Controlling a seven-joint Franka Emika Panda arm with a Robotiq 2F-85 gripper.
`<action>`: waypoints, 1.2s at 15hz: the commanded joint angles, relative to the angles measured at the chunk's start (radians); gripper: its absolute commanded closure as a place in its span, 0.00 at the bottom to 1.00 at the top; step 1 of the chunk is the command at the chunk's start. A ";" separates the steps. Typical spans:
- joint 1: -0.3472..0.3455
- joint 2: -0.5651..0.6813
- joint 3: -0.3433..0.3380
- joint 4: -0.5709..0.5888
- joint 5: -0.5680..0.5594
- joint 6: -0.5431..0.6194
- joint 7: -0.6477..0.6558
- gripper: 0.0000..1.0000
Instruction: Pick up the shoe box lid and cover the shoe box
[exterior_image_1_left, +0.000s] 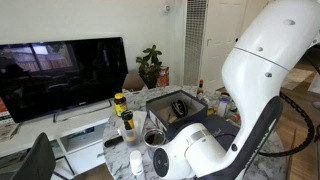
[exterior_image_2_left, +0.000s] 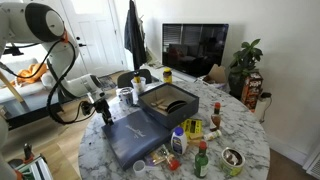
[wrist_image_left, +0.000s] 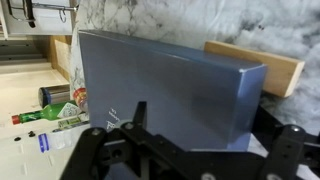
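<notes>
The wooden block (wrist_image_left: 272, 67) sticks out past the lid's edge as a separate piece, so the shoe box lid (wrist_image_left: 160, 92) will come up by itself when the robot's gripper lifts it.
The shoe box lid (exterior_image_2_left: 135, 138) lies flat on the round marble table (exterior_image_2_left: 245, 135), dark blue-grey, next to the open shoe box (exterior_image_2_left: 168, 98). My gripper (exterior_image_2_left: 103, 112) is at the lid's corner on the side away from the bottles. In the wrist view the lid (wrist_image_left: 160, 80) fills the middle of the frame. My gripper (wrist_image_left: 200, 125) is open, with its black fingers wide apart on either side of the lid's near edge. In an exterior view the shoe box (exterior_image_1_left: 175, 103) shows behind my arm, and the lid is partly hidden there.
Bottles, cups and a tin (exterior_image_2_left: 232, 158) crowd the table edge near the lid, among them a yellow bottle (exterior_image_2_left: 193, 128) and a green bottle (wrist_image_left: 45, 113). A wooden block (wrist_image_left: 255, 62) lies beyond the lid. A TV (exterior_image_1_left: 60, 75) and a plant (exterior_image_1_left: 150, 65) stand behind.
</notes>
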 joint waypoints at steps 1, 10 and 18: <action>0.013 0.041 -0.003 0.031 -0.035 -0.029 -0.004 0.00; 0.010 0.054 -0.007 0.040 -0.029 -0.047 0.000 0.55; 0.012 0.012 -0.001 0.044 -0.024 -0.209 0.032 0.55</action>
